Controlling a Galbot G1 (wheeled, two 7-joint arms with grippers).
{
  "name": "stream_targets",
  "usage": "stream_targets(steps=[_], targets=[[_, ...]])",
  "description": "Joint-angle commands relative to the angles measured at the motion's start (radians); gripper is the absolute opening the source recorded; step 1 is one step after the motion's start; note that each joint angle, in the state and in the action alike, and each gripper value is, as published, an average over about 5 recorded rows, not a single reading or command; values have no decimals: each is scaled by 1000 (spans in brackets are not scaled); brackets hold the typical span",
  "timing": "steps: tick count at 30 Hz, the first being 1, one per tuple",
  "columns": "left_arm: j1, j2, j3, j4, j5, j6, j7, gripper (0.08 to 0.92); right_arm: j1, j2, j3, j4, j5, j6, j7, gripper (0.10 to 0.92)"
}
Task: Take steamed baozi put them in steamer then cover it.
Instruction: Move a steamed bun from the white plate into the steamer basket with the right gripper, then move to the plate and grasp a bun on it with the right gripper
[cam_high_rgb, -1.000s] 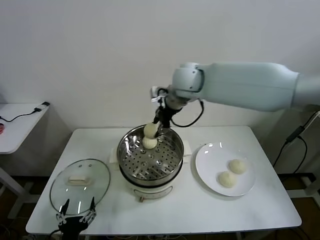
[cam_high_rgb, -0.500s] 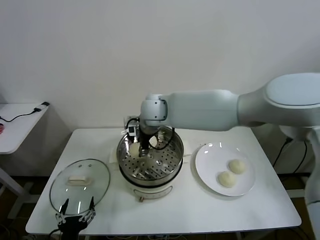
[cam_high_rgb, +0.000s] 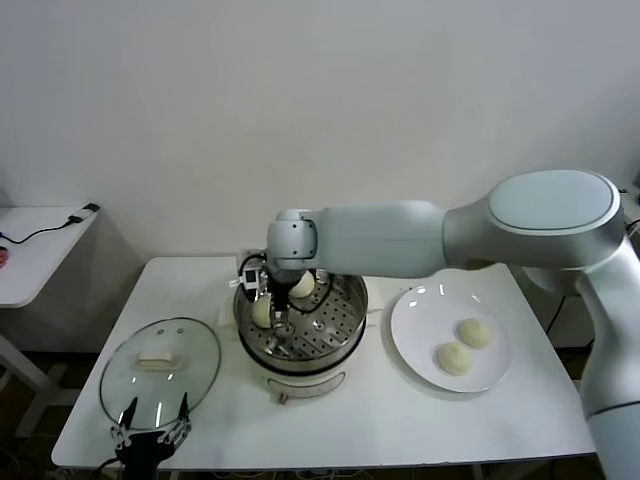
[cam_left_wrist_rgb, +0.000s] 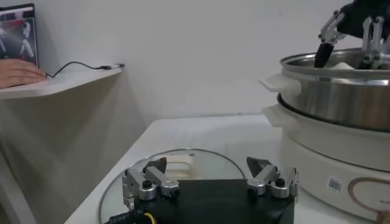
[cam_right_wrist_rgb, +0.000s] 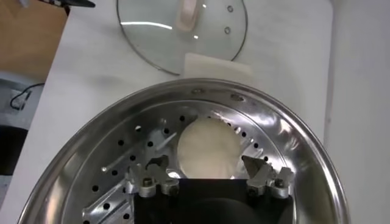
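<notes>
The baozi (cam_high_rgb: 261, 311) between the robot's open fingers sits on the tray, so the right gripper should carry on going to the plate until it closes on the front baozi (cam_high_rgb: 454, 358).
The steel steamer (cam_high_rgb: 300, 335) on its white base stands mid-table. Two baozi lie on its perforated tray: one at the back (cam_high_rgb: 302, 286) and one at the left (cam_high_rgb: 262, 313). My right gripper (cam_high_rgb: 274, 310) is down inside the pot, open. In the right wrist view its fingers (cam_right_wrist_rgb: 146, 178) stand apart on either side of the left baozi (cam_right_wrist_rgb: 206, 148), just above it. Two more baozi (cam_high_rgb: 474, 333) (cam_high_rgb: 453, 358) lie on the white plate (cam_high_rgb: 420, 305) at the right. My left gripper (cam_high_rgb: 150, 425) is open and empty at the table's front left edge.
The glass lid (cam_high_rgb: 160, 365) with a cream handle lies flat on the table left of the steamer, just beyond my left gripper (cam_left_wrist_rgb: 210, 169); it also shows in the left wrist view (cam_left_wrist_rgb: 183, 159). A side table with a cable (cam_high_rgb: 40, 235) stands far left.
My right arm brought the baozi from above the steamer's back rim down to the left side of the tray. The left arm has not moved.
</notes>
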Motion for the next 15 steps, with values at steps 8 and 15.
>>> stream_targets(steps=[8,15], targets=[[-3,7,-5,-13,2,8,2,823,352,-521,-297,185,-157,266,-284,823],[3,5,-18,-11,-7,6,1,823,197,-707,-354,198,-364,288,-261,823]])
